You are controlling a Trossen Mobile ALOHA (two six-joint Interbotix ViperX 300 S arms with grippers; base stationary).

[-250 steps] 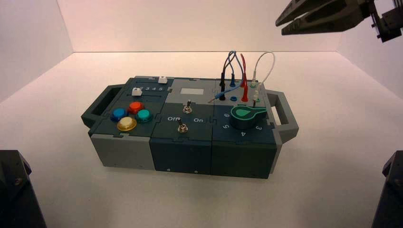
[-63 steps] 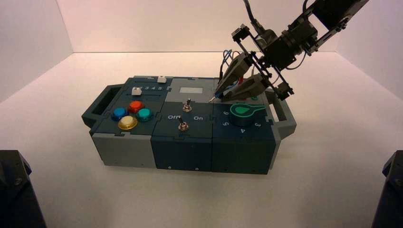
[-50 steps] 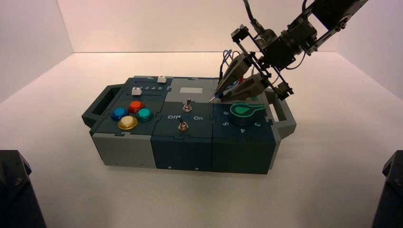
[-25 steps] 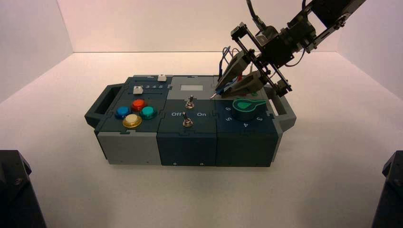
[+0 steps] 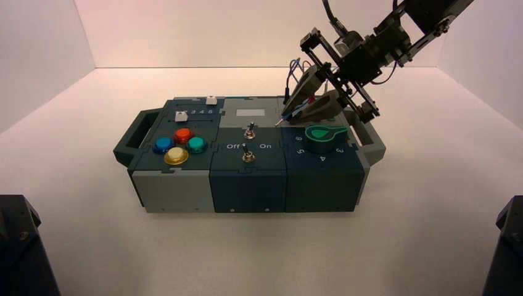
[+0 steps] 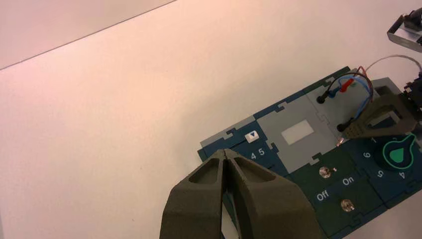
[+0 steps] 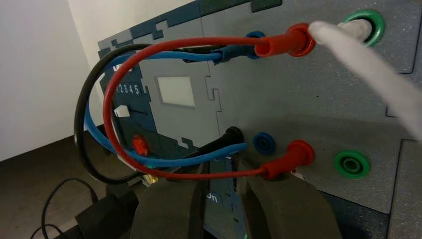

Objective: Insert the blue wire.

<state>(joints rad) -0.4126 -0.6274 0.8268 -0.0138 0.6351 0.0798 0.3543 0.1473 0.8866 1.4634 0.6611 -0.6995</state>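
The blue wire has a wide slack loop (image 7: 91, 125). Its far plug (image 7: 238, 52) should stay plugged in when I move the wire's loose end to the empty socket.
The blue wire (image 7: 199, 157) has one plug in the far blue socket (image 7: 256, 36). It loops up (image 5: 296, 64) and comes back down to the box (image 5: 247, 179). Its free end lies on the box top, metal pin (image 5: 279, 122) pointing toward the toggle switches. An empty blue socket (image 7: 263, 143) sits close by. My right gripper (image 5: 293, 115) hangs low over that free end at the box's rear right. In the right wrist view it (image 7: 221, 172) is open, the blue lead crossing just past its fingertips. My left gripper (image 6: 226, 153) is shut and empty, off the box's left side.
A red lead (image 7: 149, 55), a black lead (image 7: 82, 124) and a white lead (image 7: 368, 64) arch over the same socket panel. A green knob (image 5: 321, 137) sits in front of it. Two toggle switches (image 5: 250, 131) and coloured buttons (image 5: 179, 145) lie further left.
The right gripper came down from the upper right to the blue plug. Over the last second the box slid right and turned square to the front. The gripper stays at the plug.
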